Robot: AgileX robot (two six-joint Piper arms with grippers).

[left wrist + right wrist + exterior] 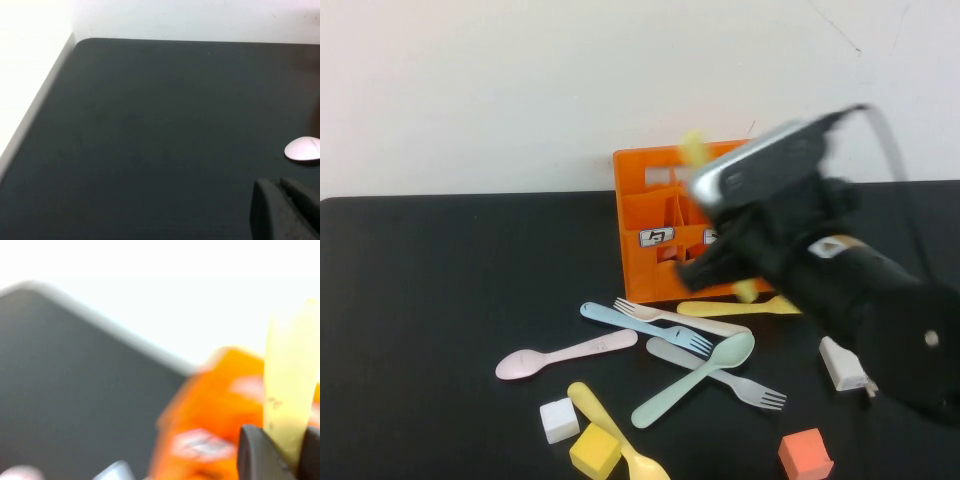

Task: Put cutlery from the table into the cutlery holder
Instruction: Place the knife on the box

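Note:
The yellow piece in my right gripper slants in front of the orange cutlery holder with its lower end (747, 290) below the cutlery holder's openings, so next I lift the piece upright over the cutlery holder's end section.
My right gripper (725, 262) hangs just in front of the orange cutlery holder (645, 210), shut on a pale yellow piece of cutlery (695, 148) whose ends stick out above and below it. In the right wrist view the fingers (255, 452) clamp the yellow piece (287, 390) before the holder (220, 405). On the black table (440, 290) lie a pink spoon (565, 353), a light blue fork (645, 327), a cream fork (680, 316), a yellow piece (740, 307), a mint spoon (695, 378), a grey fork (715, 372) and a yellow spoon (615, 435). My left gripper (282, 205) is shut over bare table.
A white cube (559, 419), a yellow cube (595, 450) and an orange cube (805, 453) sit near the front edge. A small white object (845, 365) lies beside my right arm. A pale spoon bowl (303, 149) shows in the left wrist view.

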